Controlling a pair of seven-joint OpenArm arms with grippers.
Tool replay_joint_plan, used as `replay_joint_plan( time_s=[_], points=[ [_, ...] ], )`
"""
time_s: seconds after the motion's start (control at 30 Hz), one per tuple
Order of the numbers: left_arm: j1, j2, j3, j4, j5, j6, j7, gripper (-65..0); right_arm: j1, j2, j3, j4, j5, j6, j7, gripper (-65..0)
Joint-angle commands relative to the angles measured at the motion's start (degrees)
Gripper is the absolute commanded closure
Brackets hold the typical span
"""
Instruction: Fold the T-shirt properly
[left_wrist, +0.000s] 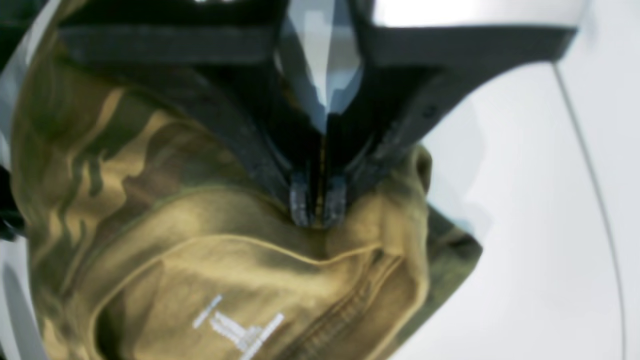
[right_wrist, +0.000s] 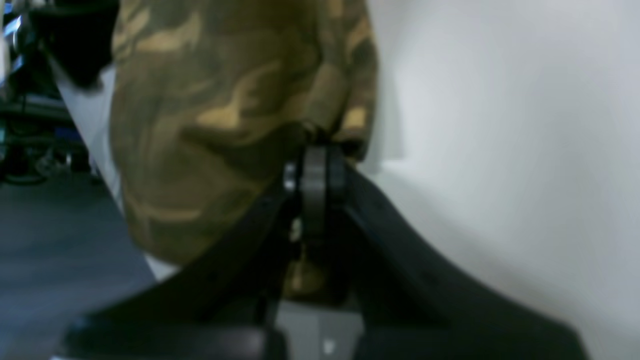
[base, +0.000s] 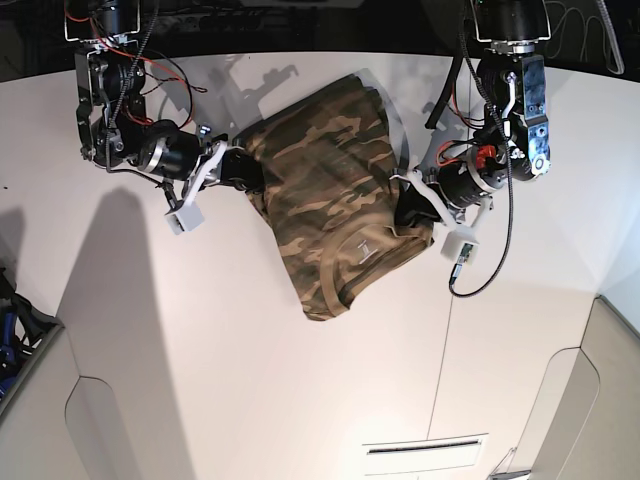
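The T-shirt's collar edge (base: 350, 272) slopes outward of my grippers, so next my left gripper swings the T-shirt's shoulder corner (base: 424, 239) toward the vent, squaring the T-shirt before both let go.
The camouflage T-shirt (base: 335, 215) is bunched and stretched between my two grippers over the white table (base: 230, 370); its lower part sags toward the table. On the right of the base view, my left gripper (base: 412, 213) is shut on the cloth. The left wrist view shows its fingertips (left_wrist: 300, 205) pinching the tan fabric of the T-shirt (left_wrist: 190, 250) close to the collar seam, above a white printed mark (left_wrist: 240, 327). My right gripper (base: 250, 172) on the left is shut on the other edge; in the right wrist view its jaws (right_wrist: 315, 152) clamp the T-shirt (right_wrist: 215, 110).
The white table (left_wrist: 540, 215) has a thin seam line (base: 440, 350) running down it and a slotted vent (base: 425, 450) near the front. Dark floor (right_wrist: 50, 250) lies beyond the table edge, with clutter (base: 15, 330) at the left. Cables hang from both arms.
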Motion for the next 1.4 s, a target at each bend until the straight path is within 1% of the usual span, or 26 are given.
replay_joint_plan(
  time_s=[0.0, 0.1, 0.13, 0.23, 0.37, 0.47, 0.57, 0.63, 0.7, 0.87, 1.0, 1.1, 1.23, 1.37],
  points=[
    [-1.0, -0.2, -0.1, 0.6, -0.5, 0.0, -0.3, -4.5, -0.8, 0.3, 0.0, 1.5, 0.7, 0.0, -1.3, 0.0],
    [-1.5, -0.2, 0.5, 0.6, -0.4, 1.5, -0.3, -4.5, -3.0, -0.2, 0.0, 3.3, 4.0, 0.0, -3.2, 0.0],
    [-1.6, -0.2, 0.9, 0.6, -0.4, 1.5, -0.3, -4.5, -3.3, -0.6, 0.0, 3.6, 4.4, 0.1, -3.8, 0.0],
    [-2.4, -0.2, 2.8, 0.6, -0.3, 1.5, -0.6, -4.5, -3.5, -2.5, 0.0, 3.8, 4.6, 0.0, -4.5, 0.0],
    [-3.8, -0.2, 5.5, 0.6, 2.1, 1.5, -0.6, -4.5, -4.0, -4.9, 0.0, 3.8, 4.6, 0.1, -4.6, 0.0],
    [-4.1, -0.2, 5.9, 0.6, 2.6, 1.5, -0.6, -4.5, -4.3, -6.4, 0.0, 3.8, 4.6, 0.1, -5.1, 0.0],
    [-4.8, -0.2, 5.8, 0.6, 2.6, 1.7, -0.5, -4.5, -4.3, -6.9, -0.1, 3.8, 4.6, 0.1, -5.2, 0.0],
    [-5.5, -0.3, 5.8, 0.6, 2.6, 2.7, -0.5, -4.5, -4.3, -6.9, -0.1, 4.0, 4.6, 0.1, -5.3, 0.0],
    [-6.2, -1.3, 5.8, 0.7, 2.6, 3.4, -0.5, -4.5, -4.3, -6.8, 0.0, 4.3, 4.5, 0.1, -5.5, 0.0],
    [-6.1, -4.0, 4.7, 3.2, 2.5, 3.4, 0.0, -4.5, -4.3, -6.8, 0.0, 6.6, 4.3, 0.1, -8.1, 0.0],
    [-5.9, -5.5, 4.3, 5.4, 0.9, 3.4, 1.5, -4.5, -4.3, -6.6, 0.1, 10.6, 4.3, 0.1, -8.3, 0.0],
    [-4.1, -6.3, 4.3, 7.7, 0.4, 3.4, 1.5, -4.5, -4.3, -5.6, 0.1, 14.4, 4.3, 0.0, -8.4, 0.0],
    [-0.1, -7.4, 3.0, 13.4, 0.3, 3.4, 1.5, -4.5, -4.3, -2.6, 0.1, 18.7, 4.3, 0.0, -10.9, 0.0],
    [5.4, -7.9, -1.8, 19.5, -2.1, 3.4, 2.6, -4.5, -4.5, 1.1, 0.1, 20.8, 4.3, 0.0, -13.7, 0.0]
  ],
)
